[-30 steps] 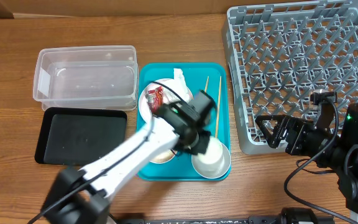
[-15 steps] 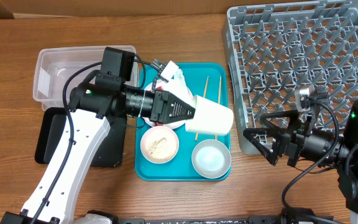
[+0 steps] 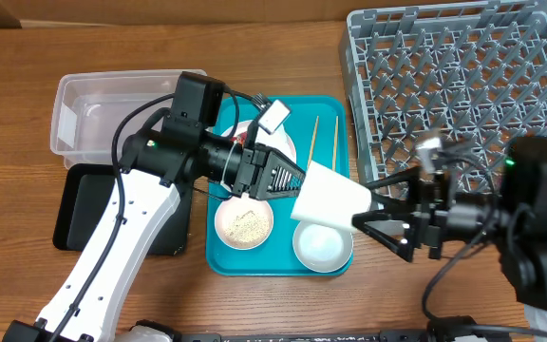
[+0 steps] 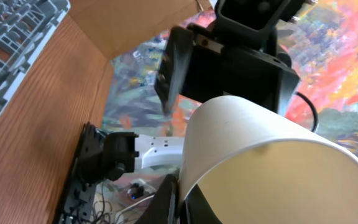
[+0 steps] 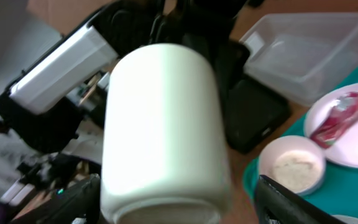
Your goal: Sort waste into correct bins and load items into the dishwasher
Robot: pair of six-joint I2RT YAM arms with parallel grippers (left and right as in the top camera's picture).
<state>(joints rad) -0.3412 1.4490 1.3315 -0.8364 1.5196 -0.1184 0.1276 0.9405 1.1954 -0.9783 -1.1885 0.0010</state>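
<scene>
My left gripper is closed on the white cup's rim. My right gripper should take hold of the cup's base before my left gripper goes to get the bowl with rice.
My left gripper is shut on the rim of the small white cup and holds it on its side above the teal tray's right edge. The left wrist view shows the jaws pinching the cup. My right gripper is open, its fingers either side of the cup's base. In the right wrist view the cup fills the gap between the fingers. The red sauce packet lies on the white plate. The napkin is partly hidden.
The teal tray holds a bowl with rice, an empty bowl and two chopsticks. The clear tub and black tray stand at left. The grey dish rack is at the back right.
My left arm carried the cup up and then right, toward my right gripper. My right gripper moved left from the rack's corner, and its open fingers now flank the cup's base.
</scene>
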